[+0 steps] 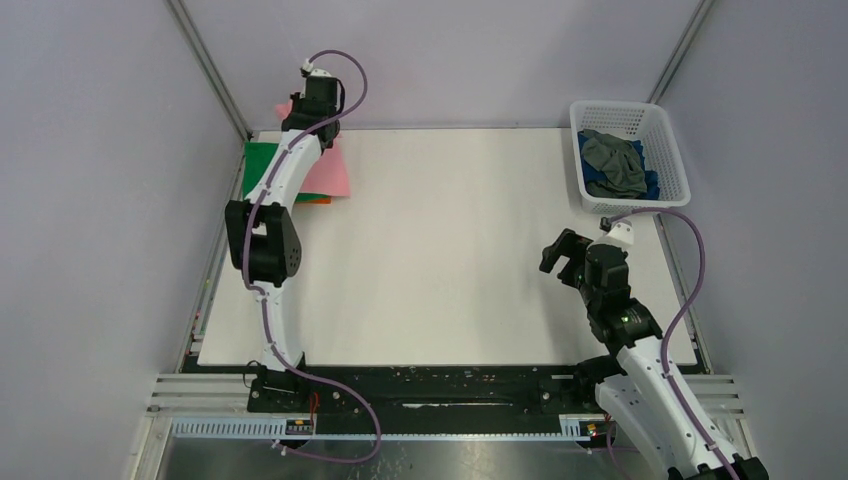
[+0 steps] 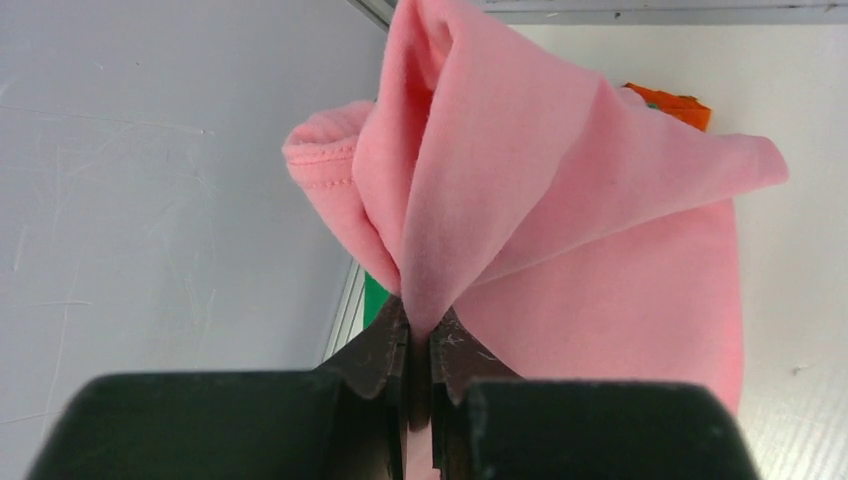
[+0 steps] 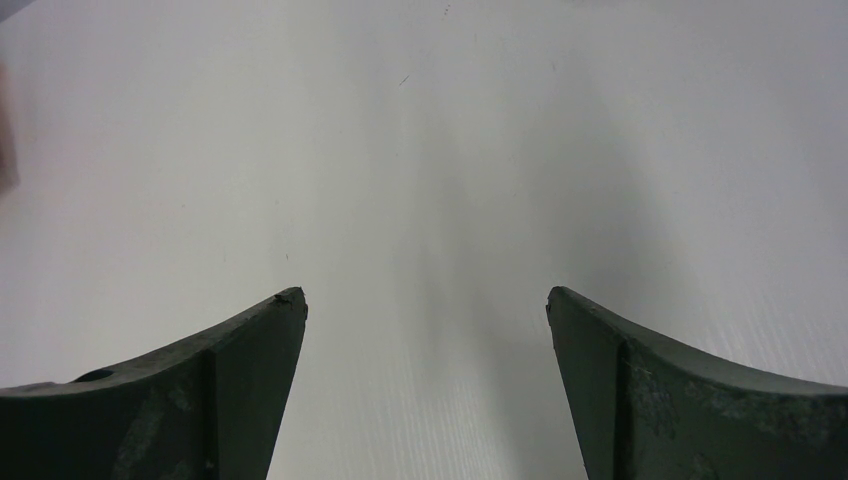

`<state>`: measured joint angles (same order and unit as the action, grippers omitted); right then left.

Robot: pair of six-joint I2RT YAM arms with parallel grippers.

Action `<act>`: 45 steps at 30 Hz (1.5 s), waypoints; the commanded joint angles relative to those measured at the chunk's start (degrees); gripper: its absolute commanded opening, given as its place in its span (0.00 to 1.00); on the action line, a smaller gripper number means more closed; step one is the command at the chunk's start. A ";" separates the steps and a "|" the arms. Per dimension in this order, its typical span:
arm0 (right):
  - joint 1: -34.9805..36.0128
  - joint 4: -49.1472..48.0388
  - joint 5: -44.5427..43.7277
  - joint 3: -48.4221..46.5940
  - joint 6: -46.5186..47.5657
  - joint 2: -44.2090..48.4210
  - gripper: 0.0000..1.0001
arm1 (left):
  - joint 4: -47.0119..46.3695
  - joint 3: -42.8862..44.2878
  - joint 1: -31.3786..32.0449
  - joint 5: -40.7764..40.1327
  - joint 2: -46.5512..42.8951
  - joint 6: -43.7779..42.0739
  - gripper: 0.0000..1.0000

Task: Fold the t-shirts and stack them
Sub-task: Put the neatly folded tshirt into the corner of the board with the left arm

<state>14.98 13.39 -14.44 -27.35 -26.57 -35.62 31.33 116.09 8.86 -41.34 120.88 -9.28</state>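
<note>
The green shirt (image 1: pixel 259 164) can be seen on the wall side (image 1: pixel 250 150), so the robot's left gripper should go on pulling the pink t-shirt over it until their edges almost meet, and then let go.
The folded pink t-shirt (image 1: pixel 328 172) lies at the table's far left corner on top of a green shirt (image 1: pixel 260 162) and an orange shirt (image 1: pixel 316 200). My left gripper (image 2: pixel 420 335) is shut on a pinched fold of the pink t-shirt (image 2: pixel 560 200) and lifts that edge off the pile; in the top view the arm hides the gripper. An orange edge (image 2: pixel 672 104) and a strip of green (image 2: pixel 374 298) show under the pink cloth. My right gripper (image 3: pixel 425 300) is open and empty over bare table, at the right in the top view (image 1: pixel 566 252).
A white lattice basket (image 1: pixel 665 150) at the far right corner holds a grey shirt (image 1: pixel 612 162) over a blue one (image 1: pixel 650 186). Grey walls and a metal frame close in the table on the left, back and right.
</note>
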 commanded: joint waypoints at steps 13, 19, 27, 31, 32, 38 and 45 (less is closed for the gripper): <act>-0.11 -2.10 -4.12 -0.85 1.77 -1.01 0.98 | -12.70 2.31 -7.00 -2.93 8.04 -4.36 0.00; -0.13 -1.84 -5.26 -0.78 2.05 -1.29 0.98 | -13.71 3.39 -9.74 -2.88 11.40 -4.09 0.00; -0.08 -1.85 -5.66 -1.33 2.36 -2.97 0.98 | -13.75 4.20 -12.77 -2.17 13.86 -3.84 0.05; -0.11 -0.83 -6.15 -1.96 2.99 -3.57 0.98 | -13.43 5.68 -14.04 -0.56 14.95 -3.56 0.08; -0.13 -0.48 -6.34 -2.18 3.17 -3.58 0.98 | -13.38 5.98 -14.27 -0.05 15.18 -3.59 0.09; -0.12 0.66 -6.66 -2.38 3.75 -3.24 0.99 | -14.61 9.51 -14.88 -0.59 17.16 -3.54 0.17; -0.10 2.69 -6.58 -2.83 3.98 -3.10 0.98 | -20.83 11.29 -14.91 -7.46 19.74 -4.80 0.70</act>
<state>14.98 15.00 -19.07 -27.49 -23.53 -39.20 16.86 123.35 -5.54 -43.03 139.17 -13.54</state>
